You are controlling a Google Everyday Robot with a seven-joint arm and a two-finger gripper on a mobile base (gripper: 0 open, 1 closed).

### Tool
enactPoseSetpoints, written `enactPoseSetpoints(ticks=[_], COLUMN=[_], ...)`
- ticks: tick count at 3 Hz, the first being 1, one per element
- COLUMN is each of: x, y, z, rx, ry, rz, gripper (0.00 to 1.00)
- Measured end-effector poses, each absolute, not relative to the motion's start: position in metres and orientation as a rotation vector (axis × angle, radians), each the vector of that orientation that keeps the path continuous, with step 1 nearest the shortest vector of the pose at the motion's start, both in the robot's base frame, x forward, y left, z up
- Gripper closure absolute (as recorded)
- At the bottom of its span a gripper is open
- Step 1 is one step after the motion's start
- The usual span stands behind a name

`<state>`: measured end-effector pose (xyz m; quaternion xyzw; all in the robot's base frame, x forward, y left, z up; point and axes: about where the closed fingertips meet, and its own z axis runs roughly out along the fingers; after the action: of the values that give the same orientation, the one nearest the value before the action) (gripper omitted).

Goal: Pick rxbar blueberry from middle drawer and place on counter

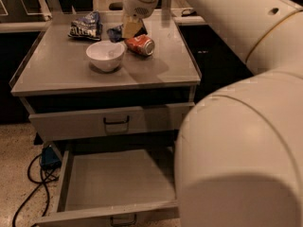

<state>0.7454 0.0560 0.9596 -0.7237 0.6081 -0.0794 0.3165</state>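
Note:
The rxbar blueberry at the back (114, 33) is crowded by the red can and white bowl, so the robot's gripper should lift it clear and set it down at the counter's open front (161, 74).
The rxbar blueberry (114, 32), a dark blue wrapper, is at the back of the counter (66, 72), low over its surface, held at the tip of my gripper (127, 31). The gripper reaches in from above at the counter's far edge and is shut on the bar; its tan fingers (132, 28) cover part of the wrapper. The middle drawer (118, 178) is pulled open below, and its grey bottom is bare. My arm fills the right side of the view and hides the drawer's right part.
A white bowl (105, 55) stands mid-counter. A red can (140, 45) lies on its side just right of the bar. A blue chip bag (86, 26) lies at the back left. The upper drawer front (116, 122) is closed. Cables (33, 178) lie on the floor at left.

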Motion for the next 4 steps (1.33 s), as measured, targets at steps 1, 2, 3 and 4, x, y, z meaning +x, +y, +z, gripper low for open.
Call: enactPoseSetpoints(ticks=[1,2,3,4], x=[0.735,0.712,0.693,0.683], y=[0.01,-0.067,-0.105,-0.082], z=[0.974,1.005,1.0,0.94], rx=[-1.884,-1.757,-1.682,-1.765], ry=[1.706,1.795,1.826,1.821], rz=[-0.093,-0.083,-0.06,0.104], gripper=[1.0,1.0,1.0,1.0])
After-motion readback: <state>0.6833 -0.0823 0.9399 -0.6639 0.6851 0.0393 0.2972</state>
